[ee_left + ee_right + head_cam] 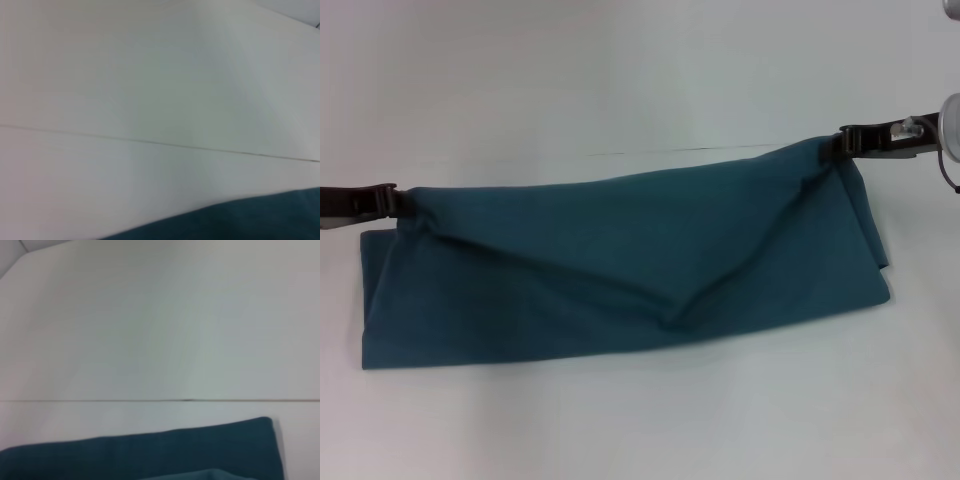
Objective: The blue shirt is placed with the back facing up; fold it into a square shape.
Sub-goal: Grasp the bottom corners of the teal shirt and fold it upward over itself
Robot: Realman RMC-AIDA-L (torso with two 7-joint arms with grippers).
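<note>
The blue shirt's upper layer [212, 474] runs alongside the lower layer's far edge, so my right gripper should keep going toward the lower layer's far corner [265, 422] and let go there.
The blue shirt [620, 270] lies across the white table as a long folded band, its upper layer lifted at both ends and sagging in the middle. My left gripper [392, 200] is shut on the shirt's left upper corner. At the right upper corner my right gripper [838, 143] is shut on the fabric, held a little higher than the left. Each wrist view shows only a strip of the teal fabric, the blue shirt [240, 222] in one and the blue shirt [150, 455] in the other, with no fingers in sight.
The white table [620, 80] stretches all around the shirt. A thin seam line [650, 152] runs across the tabletop behind the cloth.
</note>
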